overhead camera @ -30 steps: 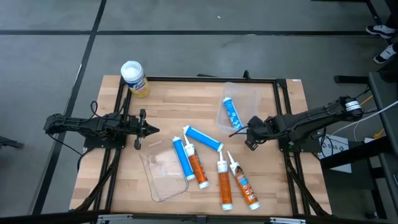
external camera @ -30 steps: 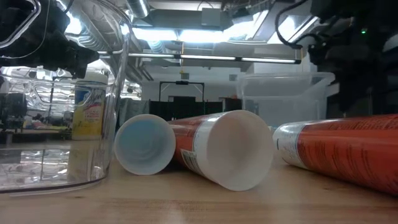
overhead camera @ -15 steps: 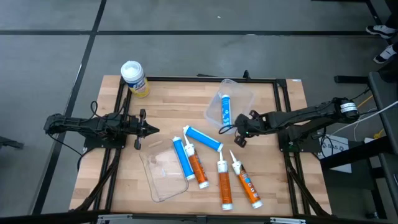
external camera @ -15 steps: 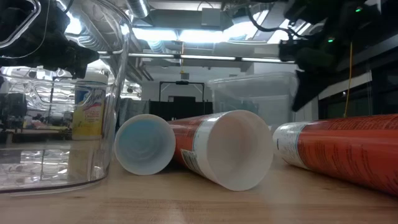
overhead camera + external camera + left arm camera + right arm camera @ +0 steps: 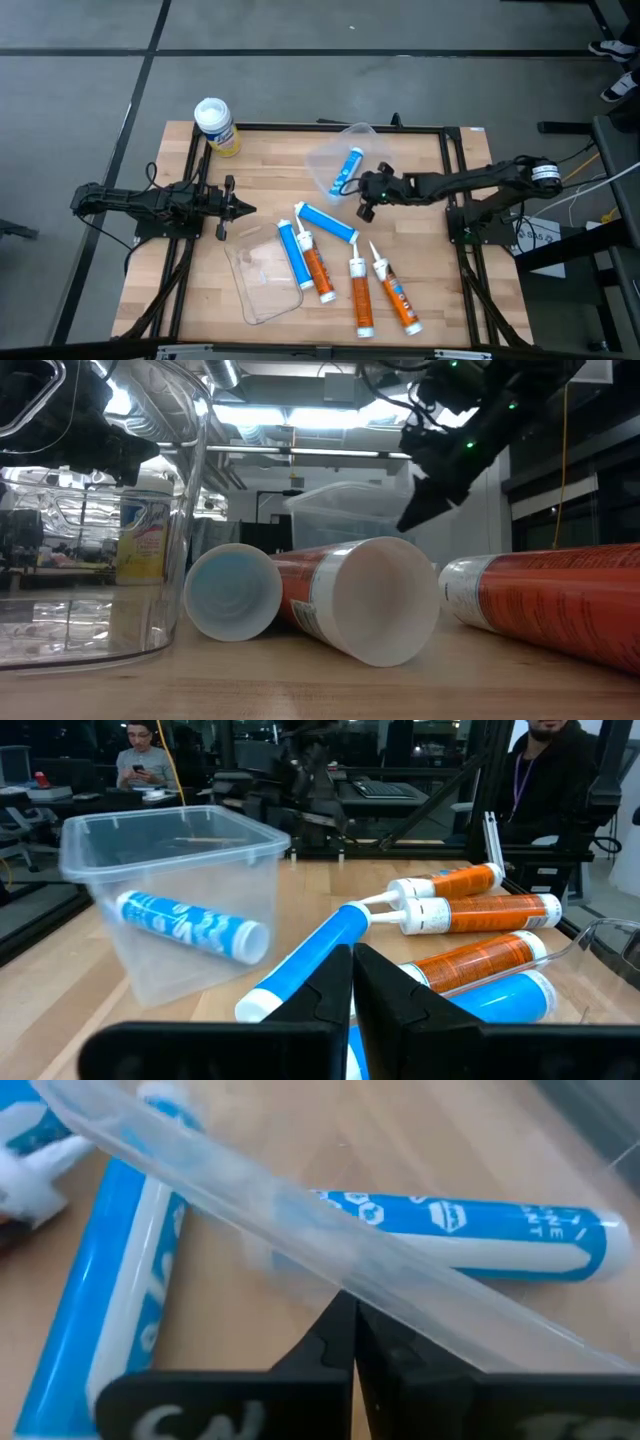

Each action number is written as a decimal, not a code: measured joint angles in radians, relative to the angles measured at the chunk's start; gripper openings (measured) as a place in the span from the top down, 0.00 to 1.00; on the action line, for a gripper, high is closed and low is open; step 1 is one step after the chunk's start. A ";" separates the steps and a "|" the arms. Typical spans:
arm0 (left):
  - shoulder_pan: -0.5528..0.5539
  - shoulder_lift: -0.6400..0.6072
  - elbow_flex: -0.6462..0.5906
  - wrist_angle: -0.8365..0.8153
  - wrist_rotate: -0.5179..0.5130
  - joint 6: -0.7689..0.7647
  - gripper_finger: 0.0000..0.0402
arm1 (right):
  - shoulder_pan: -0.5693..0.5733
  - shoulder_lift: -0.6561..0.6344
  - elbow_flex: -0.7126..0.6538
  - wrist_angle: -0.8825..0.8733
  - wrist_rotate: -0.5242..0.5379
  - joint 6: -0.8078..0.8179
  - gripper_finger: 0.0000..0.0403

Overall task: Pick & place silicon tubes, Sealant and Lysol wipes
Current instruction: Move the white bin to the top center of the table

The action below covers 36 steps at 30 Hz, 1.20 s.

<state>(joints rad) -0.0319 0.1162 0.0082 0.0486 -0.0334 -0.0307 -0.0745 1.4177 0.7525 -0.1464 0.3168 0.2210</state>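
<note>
My right gripper is holding the clear container crooked by its rim (image 5: 330,1265). Next, I put the container down flat and open before I take the blue tube (image 5: 327,222) closest to it.
A clear plastic container (image 5: 335,160) stands on the table's far middle with a blue tube (image 5: 348,171) lying inside it. My right gripper (image 5: 360,192) is shut on the container's rim and also shows in the low view (image 5: 425,500). My left gripper (image 5: 247,209) is shut and empty at the table's left, pointing toward the tubes. Two blue tubes (image 5: 328,222) (image 5: 292,255) and three orange tubes (image 5: 318,268) (image 5: 358,295) (image 5: 392,296) lie on the wood. The yellow Lysol wipes canister (image 5: 216,126) stands upright at the far left corner. My right gripper pinches the clear container's rim (image 5: 400,1295) between its two fingers, on the side facing the table's right. The fingers come from the table's right, slanting down. Whether the container's bottom rests on the table or is lifted, I cannot tell.
A second clear container (image 5: 262,282) lies empty at the near left, beside the blue tube. A dark metal frame (image 5: 300,128) runs around the wooden top. People sit beyond the table in the left wrist view (image 5: 545,770).
My right gripper has gone toward the table's left edge and a little toward its far edge, drawing the clear container with it. The container has turned about, and the blue tube inside has swung round with it.
</note>
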 joint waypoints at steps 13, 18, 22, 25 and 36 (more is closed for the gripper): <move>0.000 0.000 0.000 0.000 0.000 0.000 0.98 | -0.070 0.089 0.000 0.309 0.033 -0.149 0.99; 0.000 0.000 0.000 0.000 0.000 0.000 0.98 | -0.095 0.097 0.036 0.309 0.064 -0.154 0.98; 0.000 0.000 0.000 0.000 0.000 0.000 0.97 | -0.108 0.096 0.077 0.272 0.094 -0.158 0.99; 0.000 0.000 0.000 0.000 0.000 0.000 0.97 | -0.110 0.096 0.103 0.240 0.094 -0.173 0.99; 0.000 0.000 0.000 0.000 0.000 0.000 0.97 | -0.109 0.117 0.109 0.202 0.050 -0.133 0.99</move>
<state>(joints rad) -0.0322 0.1160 0.0084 0.0486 -0.0335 -0.0305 -0.1835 1.5351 0.8612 0.0553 0.3669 0.0881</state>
